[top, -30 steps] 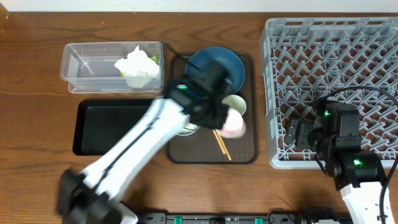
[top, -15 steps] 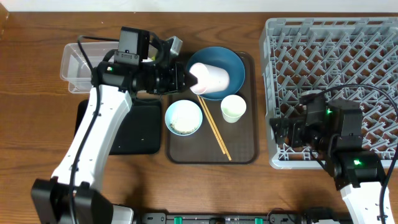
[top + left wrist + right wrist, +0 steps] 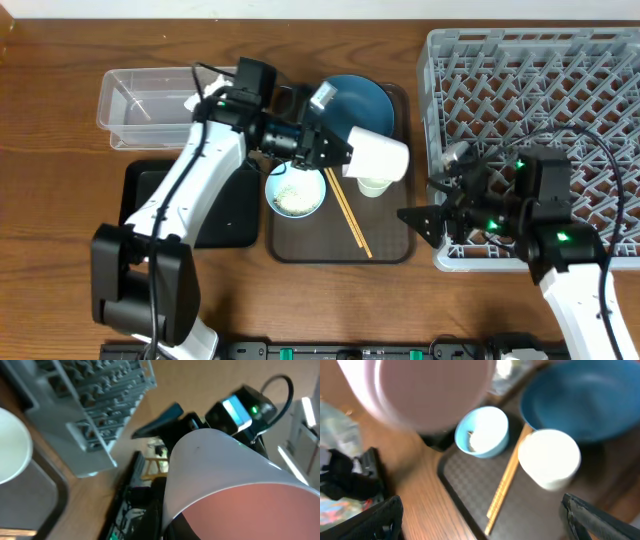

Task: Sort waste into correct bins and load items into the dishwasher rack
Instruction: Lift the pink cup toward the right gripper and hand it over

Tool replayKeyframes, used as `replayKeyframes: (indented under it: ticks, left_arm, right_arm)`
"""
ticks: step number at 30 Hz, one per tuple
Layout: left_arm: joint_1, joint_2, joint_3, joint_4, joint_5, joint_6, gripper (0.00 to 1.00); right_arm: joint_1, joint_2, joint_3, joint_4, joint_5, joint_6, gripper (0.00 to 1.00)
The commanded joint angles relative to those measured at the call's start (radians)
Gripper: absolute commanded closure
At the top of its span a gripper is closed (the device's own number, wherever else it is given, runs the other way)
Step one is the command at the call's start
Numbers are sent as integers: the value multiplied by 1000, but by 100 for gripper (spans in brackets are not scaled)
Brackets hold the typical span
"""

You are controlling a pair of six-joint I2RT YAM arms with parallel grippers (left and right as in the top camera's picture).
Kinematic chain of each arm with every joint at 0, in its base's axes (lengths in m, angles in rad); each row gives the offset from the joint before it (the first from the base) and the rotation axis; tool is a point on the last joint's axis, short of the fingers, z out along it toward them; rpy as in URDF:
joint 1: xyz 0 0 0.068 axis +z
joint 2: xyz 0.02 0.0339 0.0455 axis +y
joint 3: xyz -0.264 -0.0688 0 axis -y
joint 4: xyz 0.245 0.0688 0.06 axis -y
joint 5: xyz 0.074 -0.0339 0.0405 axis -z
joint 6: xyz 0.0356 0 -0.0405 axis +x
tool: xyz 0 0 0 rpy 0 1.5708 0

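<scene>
My right gripper should take the cup's loose end, because my left gripper holds the pinkish cup and the grey rack is on my right gripper's side.
My left gripper is shut on the pinkish cup and holds it on its side above the brown tray, mouth towards the wrist; the left wrist view shows its pink inside. My right gripper is open and empty, just right of the cup, its fingers wide apart in the right wrist view. The pale green-white cup stands partly under the held cup. The dark blue plate, the bowl with rice scraps and the chopsticks lie on the tray. The grey rack is at the right.
The clear tub is at the back left and the black tray in front of it, both partly under my left arm. The brown serving tray lies between them and the rack. The napkin is partly hidden and the wrapper is hidden.
My left arm has carried the pinkish cup from over the blue plate to the right, towards the right gripper. My right gripper has moved left off the rack's edge.
</scene>
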Motion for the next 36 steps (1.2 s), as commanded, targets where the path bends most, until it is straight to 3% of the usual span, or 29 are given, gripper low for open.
replayKeyframes:
  ticks: [1, 11, 16, 21, 36]
  left_arm:
    - [-24, 8, -8, 2, 74, 36, 94]
    - [-40, 8, -8, 2, 60, 36, 94]
    - [-40, 8, -8, 1, 60, 36, 94]
    - [-40, 8, -8, 0, 76, 28, 94]
    - [-96, 8, -8, 1, 112, 28, 94]
  right_arm:
    - [3, 38, 21, 71, -174, -49, 2]
    - [3, 50, 21, 291, -317, -48, 4]
    - [3, 50, 21, 354, -335, -48, 10]
    - [3, 50, 21, 393, -335, -48, 17]
    - [3, 65, 21, 440, -331, -48, 20]
